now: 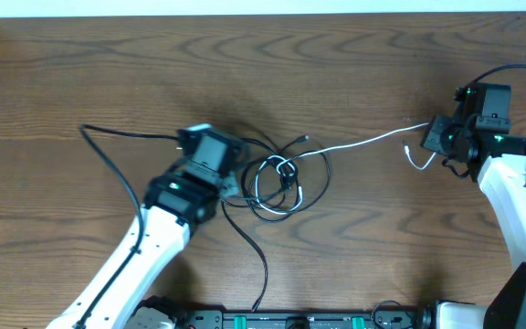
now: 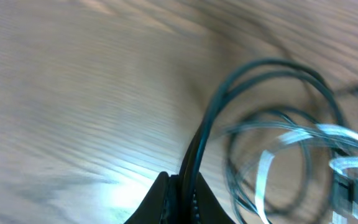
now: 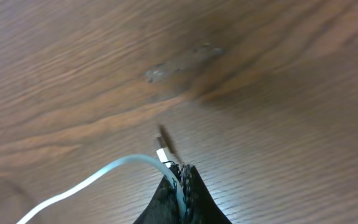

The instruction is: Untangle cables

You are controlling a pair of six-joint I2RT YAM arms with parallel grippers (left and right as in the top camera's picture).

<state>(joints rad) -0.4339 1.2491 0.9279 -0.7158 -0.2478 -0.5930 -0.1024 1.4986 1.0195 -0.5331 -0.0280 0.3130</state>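
Observation:
The white cable's curl sits caught among the black loops. My left gripper should keep the loops still while my right gripper grabs the curl itself.
A tangle of black cable loops lies at the table's middle, with a white cable running from it to the right. My left gripper is shut on black cable strands at the tangle's left edge; in the left wrist view the black cable rises from the closed jaws into blurred loops with the white cable among them. My right gripper is shut on the white cable near its end; in the right wrist view the white cable curves into the jaws, its plug just beyond.
A black cable runs from beside my left gripper down to the table's front edge. A worn patch marks the wooden table ahead of my right gripper.

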